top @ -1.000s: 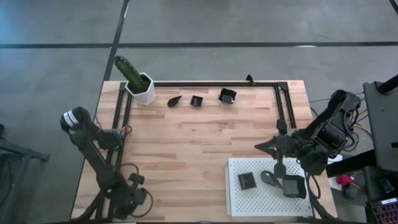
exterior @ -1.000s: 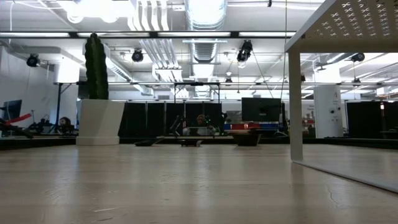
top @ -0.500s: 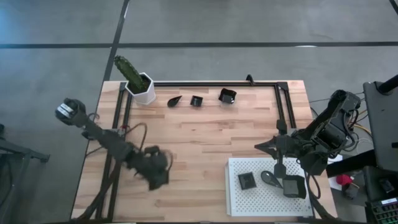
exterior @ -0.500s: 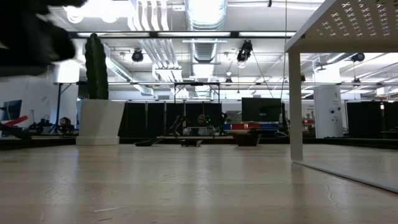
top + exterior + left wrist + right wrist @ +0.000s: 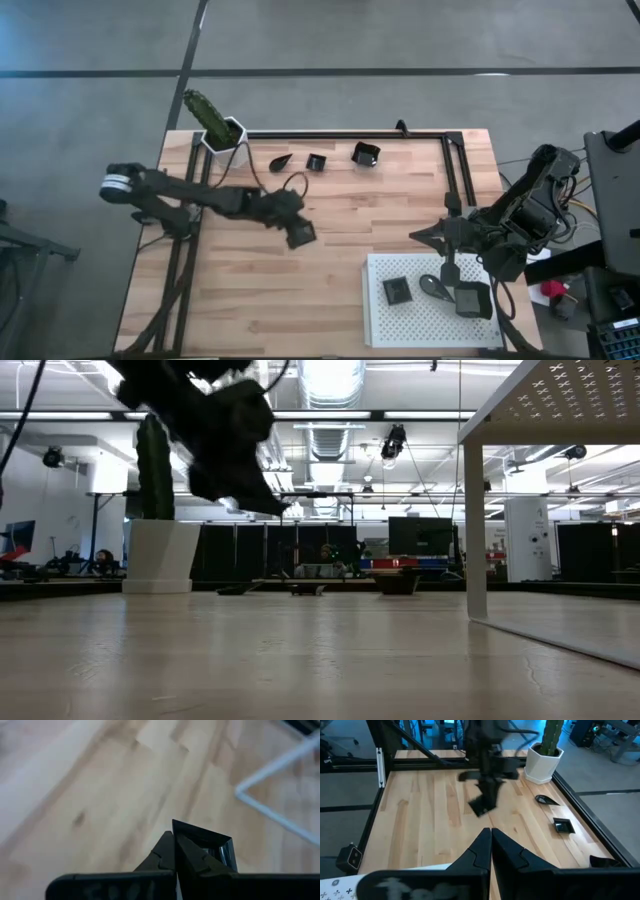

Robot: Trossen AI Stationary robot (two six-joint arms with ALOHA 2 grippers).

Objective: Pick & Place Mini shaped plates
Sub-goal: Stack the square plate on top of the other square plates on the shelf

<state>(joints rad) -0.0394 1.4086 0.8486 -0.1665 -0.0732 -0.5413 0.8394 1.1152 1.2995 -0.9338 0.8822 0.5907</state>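
Observation:
My left gripper is lowering the square plate (image 5: 303,236), which hangs by its rim over open wood (image 5: 322,237) between my grippers, and should continue until the plate's base rests there.
My left gripper (image 5: 298,233) hangs over the middle of the table, shut on a small dark square plate (image 5: 209,846), also seen in the right wrist view as a dark plate (image 5: 481,806). Three mini plates lie along the far edge: a teardrop one (image 5: 280,161) and two square ones (image 5: 316,162) (image 5: 365,153). Three more plates (image 5: 396,291) (image 5: 434,286) (image 5: 472,299) lie flat on the white perforated tray (image 5: 385,325) at the near right. My right gripper (image 5: 490,833) is shut and holds nothing, above the tray's far edge. My left gripper pinches the square plate's raised rim (image 5: 178,827) near one corner between its two fingers. The fingers slant down from the table's left side. The plate sticks out to one side of the fingertips, tilted and lifted clear of the table.
A white pot with a green cactus (image 5: 226,140) stands at the far left corner. A black frame rail (image 5: 340,134) runs along the far edge and down both sides. Bare wood lies between the left gripper and the tray.
My left gripper has swung from the table's near left corner toward the middle, away from the near edge and slightly up, rolling as it went. My right arm has kept still.

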